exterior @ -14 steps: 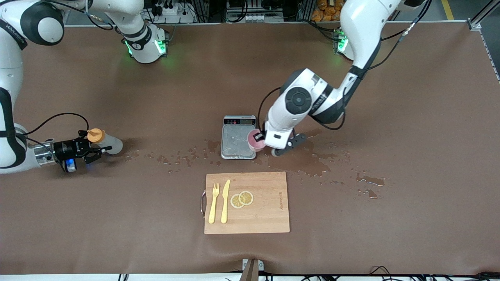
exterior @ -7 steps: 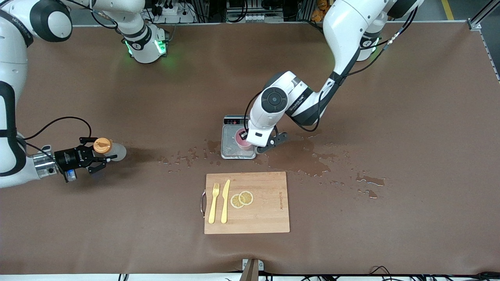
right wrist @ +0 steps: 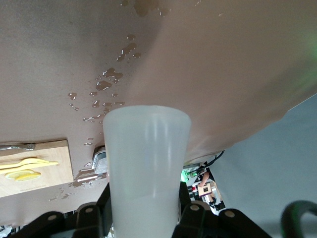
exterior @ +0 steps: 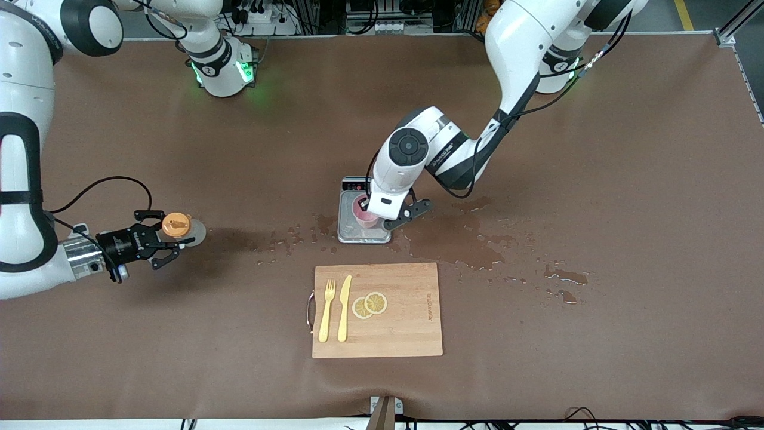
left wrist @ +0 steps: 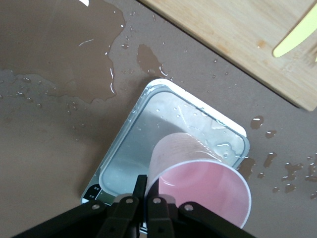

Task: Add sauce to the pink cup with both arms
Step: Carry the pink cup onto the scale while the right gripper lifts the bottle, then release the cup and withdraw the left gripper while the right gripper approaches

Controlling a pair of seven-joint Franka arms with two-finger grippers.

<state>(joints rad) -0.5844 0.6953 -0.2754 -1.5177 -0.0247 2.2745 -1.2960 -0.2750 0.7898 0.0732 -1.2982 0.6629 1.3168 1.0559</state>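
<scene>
My left gripper is crowding the pink cup's rim (exterior: pixel 366 212) on the scale. I should open it and move it away before my right gripper brings the sauce bottle (exterior: pixel 196 233) over.
My right gripper (exterior: pixel 172 230) is shut on the sauce bottle (exterior: pixel 192 232), a translucent bottle with an orange cap (exterior: pixel 176 224), and holds it above the table near the right arm's end. In the right wrist view the bottle's whitish body (right wrist: pixel 146 168) fills the space between the fingers (right wrist: pixel 184 208) and the cap is hidden. My left gripper (exterior: pixel 371 210) is shut on the rim of the pink cup (exterior: pixel 362 211) and holds it upright at the silver scale's platform (exterior: pixel 351 230). In the left wrist view the fingers (left wrist: pixel 140 191) pinch the cup's (left wrist: pixel 203 191) rim above the scale (left wrist: pixel 163 134).
A wooden cutting board (exterior: pixel 406 334) with a yellow fork (exterior: pixel 326 310), a yellow knife (exterior: pixel 344 307) and lemon slices (exterior: pixel 369 304) lies nearer the front camera than the scale. Water puddles (exterior: pixel 465 239) spread on the brown table beside the scale.
The left arm has carried the pink cup from the scale's edge to over its platform. The right gripper has moved with the sauce bottle toward the table's middle.
</scene>
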